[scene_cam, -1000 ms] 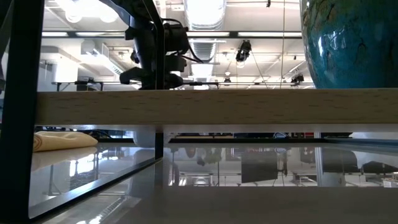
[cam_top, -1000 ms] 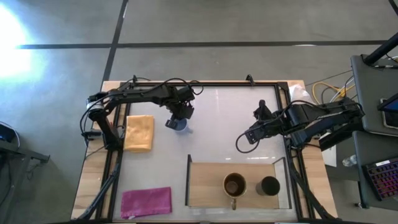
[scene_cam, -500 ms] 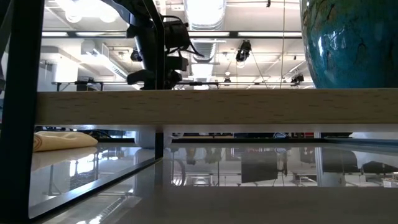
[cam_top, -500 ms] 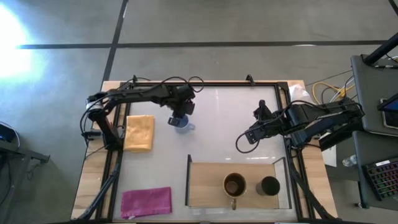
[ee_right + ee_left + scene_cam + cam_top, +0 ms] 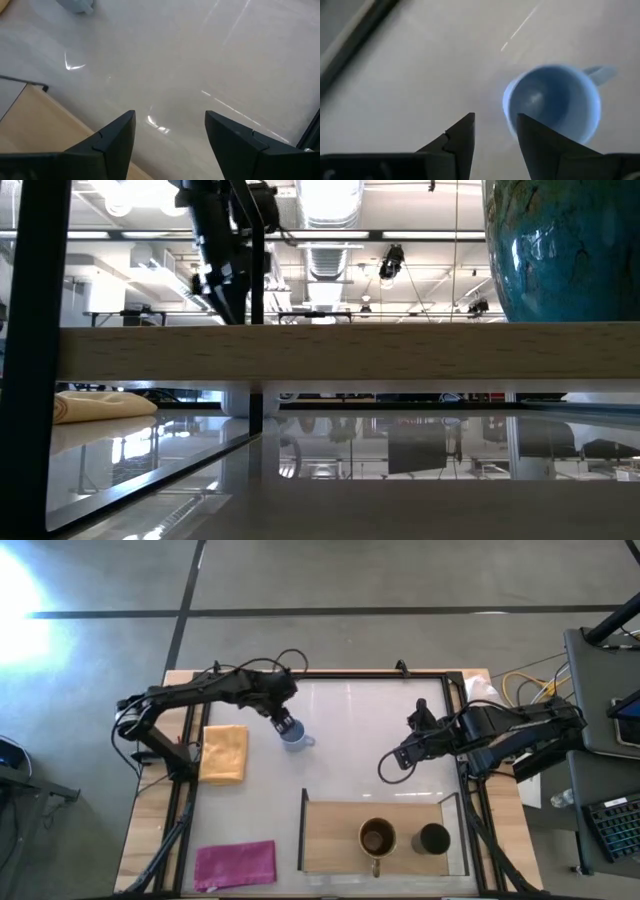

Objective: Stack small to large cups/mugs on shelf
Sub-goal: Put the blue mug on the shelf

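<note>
The light blue mug's handle (image 5: 310, 741) faces away from my left gripper. The mug should be turned by its rim (image 5: 302, 727) with my right gripper until the mug's handle faces the shelf.
The light blue mug (image 5: 296, 738) stands upright on its base on the white table top, mouth up, handle (image 5: 601, 74) to one side. My left gripper (image 5: 282, 724) hovers open just beside and above it; the mug (image 5: 552, 102) shows past its fingers. On the shelf (image 5: 335, 840) at the near edge stand the brown mug (image 5: 376, 837) and the black cup (image 5: 433, 838). My right gripper (image 5: 384, 773) waits open over the table right of centre, above the shelf's far edge.
A yellow cloth (image 5: 224, 753) lies at the table's left, a pink cloth (image 5: 236, 864) at the near left corner. Thin dark uprights (image 5: 303, 830) frame the shelf. In the low view a teal cup wall (image 5: 560, 250) stands close on the board (image 5: 350, 352).
My left gripper has closed partway by the light blue mug and drawn back toward the table's far left. The mug stays standing upright on the table, about where it was set down.
</note>
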`<state>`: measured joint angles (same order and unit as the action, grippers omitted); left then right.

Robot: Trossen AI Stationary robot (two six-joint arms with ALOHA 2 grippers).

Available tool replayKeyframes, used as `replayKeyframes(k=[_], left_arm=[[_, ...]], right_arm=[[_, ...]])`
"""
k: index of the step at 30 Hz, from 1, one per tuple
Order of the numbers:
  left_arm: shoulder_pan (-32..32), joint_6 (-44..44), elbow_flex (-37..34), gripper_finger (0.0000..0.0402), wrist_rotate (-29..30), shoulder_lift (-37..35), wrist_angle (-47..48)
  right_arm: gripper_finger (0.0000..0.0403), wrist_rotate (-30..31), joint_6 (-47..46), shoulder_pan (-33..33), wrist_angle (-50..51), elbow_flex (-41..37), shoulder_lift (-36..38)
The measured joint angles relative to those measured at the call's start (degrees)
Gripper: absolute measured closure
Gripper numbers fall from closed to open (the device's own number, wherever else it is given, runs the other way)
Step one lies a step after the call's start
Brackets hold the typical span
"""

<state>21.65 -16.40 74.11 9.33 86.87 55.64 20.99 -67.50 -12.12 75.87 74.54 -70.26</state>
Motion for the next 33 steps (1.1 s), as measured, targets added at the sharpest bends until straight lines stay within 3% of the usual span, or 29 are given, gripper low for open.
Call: replayKeyframes(k=[4,9,17,22,28,33], left_arm=[[-0.12,-11.52,-4.53,0.0272,-0.24,-1.82,2.21],[-0.36,-18.22,-9.84,0.0272,-4.69,-1.80,1.44],[-0.83,-23.04,-12.99,0.0272,-5.10,-1.77,-5.81],[-0.63,-23.75,-13.37,0.0274,-4.80,-1.79,-7.57],[-0.61,-23.87,-14.98,0.0302,-4.79,-1.79,-11.17],[0.06,-23.94,-15.61,0.0327,-4.62,-1.75,-14.68]], right_arm=[[0.0202,0.01,1.16,3.44,-0.31,0.00,0.00],[0.0266,-1.09,6.81,9.20,-4.92,-0.11,0.00],[0.0385,-13.12,20.18,19.55,-19.41,-0.25,-5.18],[0.0393,-23.39,26.40,24.79,-28.83,-0.33,-13.74],[0.0394,-31.42,28.97,27.61,-40.22,0.47,-24.80],[0.0394,-33.63,31.45,26.88,-41.26,3.07,-31.65]])
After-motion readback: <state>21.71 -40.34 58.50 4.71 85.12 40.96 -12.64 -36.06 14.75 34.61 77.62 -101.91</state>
